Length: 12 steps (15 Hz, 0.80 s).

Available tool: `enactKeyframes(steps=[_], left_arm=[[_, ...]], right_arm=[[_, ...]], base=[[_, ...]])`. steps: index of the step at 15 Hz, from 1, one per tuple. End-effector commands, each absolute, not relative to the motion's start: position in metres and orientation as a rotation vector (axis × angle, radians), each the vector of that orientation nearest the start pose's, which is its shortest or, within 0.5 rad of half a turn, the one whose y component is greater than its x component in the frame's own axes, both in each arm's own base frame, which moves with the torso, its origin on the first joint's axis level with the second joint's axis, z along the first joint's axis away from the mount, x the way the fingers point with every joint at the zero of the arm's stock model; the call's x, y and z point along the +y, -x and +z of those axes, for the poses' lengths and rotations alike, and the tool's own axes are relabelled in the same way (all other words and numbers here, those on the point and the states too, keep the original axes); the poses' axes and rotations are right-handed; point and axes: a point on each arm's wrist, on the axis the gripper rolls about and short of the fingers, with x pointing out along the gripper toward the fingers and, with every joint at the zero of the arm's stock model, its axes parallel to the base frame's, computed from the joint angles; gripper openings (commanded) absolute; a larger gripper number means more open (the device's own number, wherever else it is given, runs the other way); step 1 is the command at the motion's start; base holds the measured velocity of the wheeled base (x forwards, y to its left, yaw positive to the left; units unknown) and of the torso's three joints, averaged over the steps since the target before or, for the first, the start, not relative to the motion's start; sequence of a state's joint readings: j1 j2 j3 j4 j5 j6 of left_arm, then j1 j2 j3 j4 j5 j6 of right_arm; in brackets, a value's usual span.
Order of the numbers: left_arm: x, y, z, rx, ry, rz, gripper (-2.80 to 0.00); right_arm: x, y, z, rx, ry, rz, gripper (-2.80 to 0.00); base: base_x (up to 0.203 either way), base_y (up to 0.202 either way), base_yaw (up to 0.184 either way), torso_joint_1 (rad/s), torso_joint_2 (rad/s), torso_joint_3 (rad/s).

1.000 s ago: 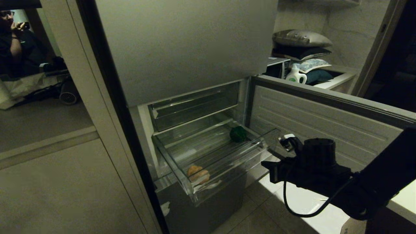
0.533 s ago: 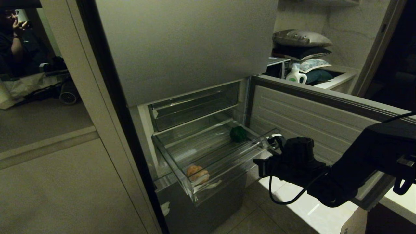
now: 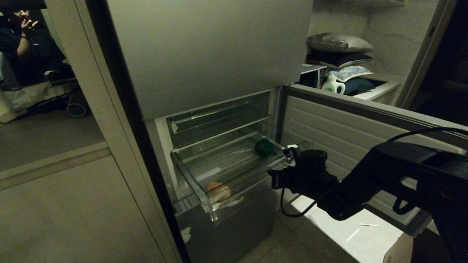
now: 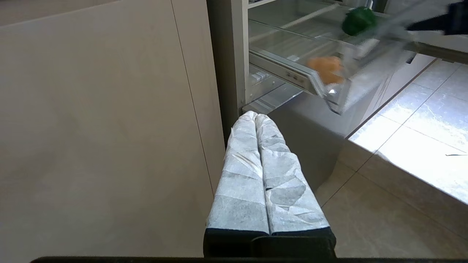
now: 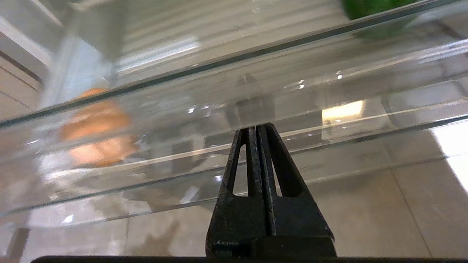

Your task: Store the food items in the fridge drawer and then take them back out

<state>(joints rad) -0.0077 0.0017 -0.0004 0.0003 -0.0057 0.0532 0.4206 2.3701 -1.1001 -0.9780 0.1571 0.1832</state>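
The fridge drawer's bread end (image 3: 213, 209) sticks out while my right gripper presses closer to the door. My right gripper should back off and push beside the bread (image 3: 238, 198).
The fridge drawer (image 3: 226, 166) stands pulled out of the grey fridge, clear with a ribbed floor. Inside lie the food items: a dark-green rounded piece (image 3: 264, 148) at the back right and an orange-tan bread-like lump (image 3: 218, 191) at the front left corner. My right gripper (image 3: 272, 178) is shut, its tips (image 5: 256, 128) pressed against the drawer's clear front lip (image 5: 182, 98); through the lip I see the bread (image 5: 97, 126) and the green piece (image 5: 376, 11). My left gripper (image 4: 256, 116), wrapped in white, hangs shut and empty low beside the fridge, below the drawer (image 4: 292, 40).
The lower fridge door (image 3: 365, 128) stands open on the right, behind my right arm. A shallower clear tray (image 3: 219, 118) sits above the drawer. A beige cabinet panel (image 3: 73, 212) is on the left, with a person (image 3: 22, 40) far beyond it. Pillows and a detergent bottle (image 3: 332, 84) are at the back right.
My right arm has reached left and forward until its shut tips met the drawer front. The drawer, with both food items, has slid a little way into the fridge.
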Motion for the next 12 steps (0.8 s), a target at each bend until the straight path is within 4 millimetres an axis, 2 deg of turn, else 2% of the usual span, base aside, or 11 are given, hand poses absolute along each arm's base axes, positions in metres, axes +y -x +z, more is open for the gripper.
enactKeyframes(steps=[1, 5, 7, 10, 12], left_arm=[[0.000, 0.023, 0.076, 0.003, -0.054, -0.014, -2.80], [0.000, 0.023, 0.076, 0.001, -0.054, -0.014, -2.80], [0.000, 0.023, 0.076, 0.003, -0.054, -0.014, -2.80], [0.000, 0.023, 0.076, 0.003, -0.054, -0.014, -2.80], [0.000, 0.023, 0.075, 0.003, -0.054, -0.014, -2.80]], right_arm=[[0.197, -0.411, 0.020, 0.321, -0.146, 0.567, -2.80], [0.227, -0.437, 0.016, 0.129, -0.169, 0.626, -2.80], [0.242, -0.440, 0.014, 0.039, -0.174, 0.656, -2.80], [0.248, -0.435, 0.012, 0.033, -0.176, 0.661, -2.80], [0.246, -0.421, 0.034, 0.032, -0.179, 0.648, -2.80]], base=[[0.000, 0.000, 0.000, 0.000, 0.00, 0.000], [0.000, 0.000, 0.000, 0.000, 0.00, 0.000], [0.000, 0.000, 0.000, 0.000, 0.00, 0.000], [0.000, 0.000, 0.000, 0.000, 0.00, 0.000], [0.000, 0.000, 0.000, 0.000, 0.00, 0.000]])
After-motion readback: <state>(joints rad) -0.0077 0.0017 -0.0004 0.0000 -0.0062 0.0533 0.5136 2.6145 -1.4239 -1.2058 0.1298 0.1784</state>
